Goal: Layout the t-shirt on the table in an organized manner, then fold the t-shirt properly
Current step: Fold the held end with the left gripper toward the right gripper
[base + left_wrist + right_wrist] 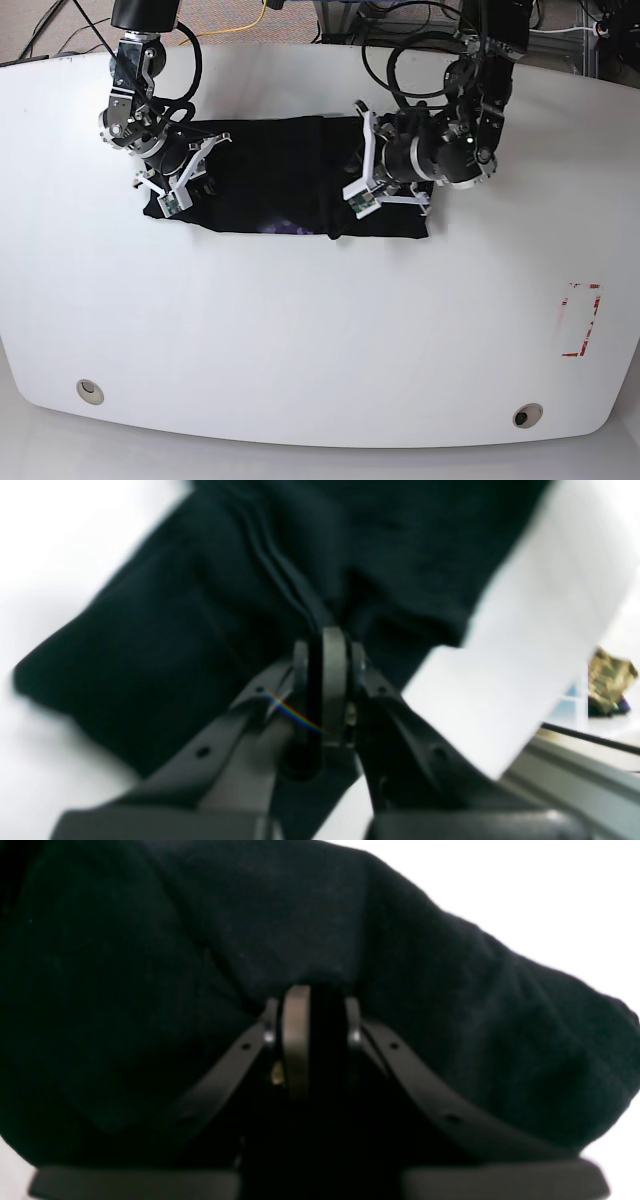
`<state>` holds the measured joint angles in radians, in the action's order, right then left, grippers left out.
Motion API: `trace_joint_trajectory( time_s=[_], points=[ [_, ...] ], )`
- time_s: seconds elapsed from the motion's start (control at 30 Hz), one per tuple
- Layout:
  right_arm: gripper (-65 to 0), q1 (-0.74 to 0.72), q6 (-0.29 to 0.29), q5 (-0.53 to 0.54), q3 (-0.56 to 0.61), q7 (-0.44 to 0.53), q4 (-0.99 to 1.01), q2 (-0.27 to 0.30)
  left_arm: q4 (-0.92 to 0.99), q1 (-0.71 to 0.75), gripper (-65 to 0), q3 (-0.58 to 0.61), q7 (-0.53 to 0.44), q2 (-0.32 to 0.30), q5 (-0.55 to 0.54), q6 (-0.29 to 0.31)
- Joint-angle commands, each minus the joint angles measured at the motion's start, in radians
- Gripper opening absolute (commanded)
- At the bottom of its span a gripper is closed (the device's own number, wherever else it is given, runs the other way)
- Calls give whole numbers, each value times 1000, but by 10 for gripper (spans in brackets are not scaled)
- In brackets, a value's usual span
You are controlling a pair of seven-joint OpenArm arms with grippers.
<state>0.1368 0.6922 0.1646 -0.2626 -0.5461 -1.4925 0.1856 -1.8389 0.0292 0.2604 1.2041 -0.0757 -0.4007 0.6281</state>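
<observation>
The t-shirt's other end (207, 208) is held by my right gripper, so my left gripper keeps pulling the pinched fold toward the purple print (287, 228) until the fold lies there.
The black t-shirt (270, 175) lies as a long bunched strip across the far half of the white table (320, 330). A bit of purple print shows at its front edge. My left gripper (338, 205) is at the strip's right part and is shut on a fold of the t-shirt (150, 645); in the left wrist view the left gripper (327, 640) pinches the cloth. My right gripper (190, 180) is at the strip's left end. In the right wrist view the right gripper (315, 995) holds dark cloth of the t-shirt (125, 965) between its narrow jaws.
A red tape rectangle (582, 320) marks the table at the right. Two metal-ringed holes (90, 390) (527, 414) sit near the front edge. Cables run behind the far edge. A metal rail (575, 780) borders the table beside the left arm.
</observation>
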Motion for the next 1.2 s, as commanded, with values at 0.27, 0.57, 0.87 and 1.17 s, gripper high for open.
trace_joint_trajectory(
  time_s=[0.27, 0.57, 0.87, 1.17],
  points=[
    [-569, 7, 6, -24, -2, -44, -4, 10, 17, -50, -650, 90, -27, 121, -19, 11],
    [-569, 7, 6, -24, -2, -44, -4, 12, 81, -73, -650, 113, -27, 178, -19, 11],
    [-569, 5, 6, -24, -2, -44, -4, 13, 67, -71, -433, 107, -23, 170, -20, 11],
    [-569, 5, 6, -24, 1, -44, -4, 7, -15, -67, -410, 96, -23, 115, -152, 11]
  ],
)
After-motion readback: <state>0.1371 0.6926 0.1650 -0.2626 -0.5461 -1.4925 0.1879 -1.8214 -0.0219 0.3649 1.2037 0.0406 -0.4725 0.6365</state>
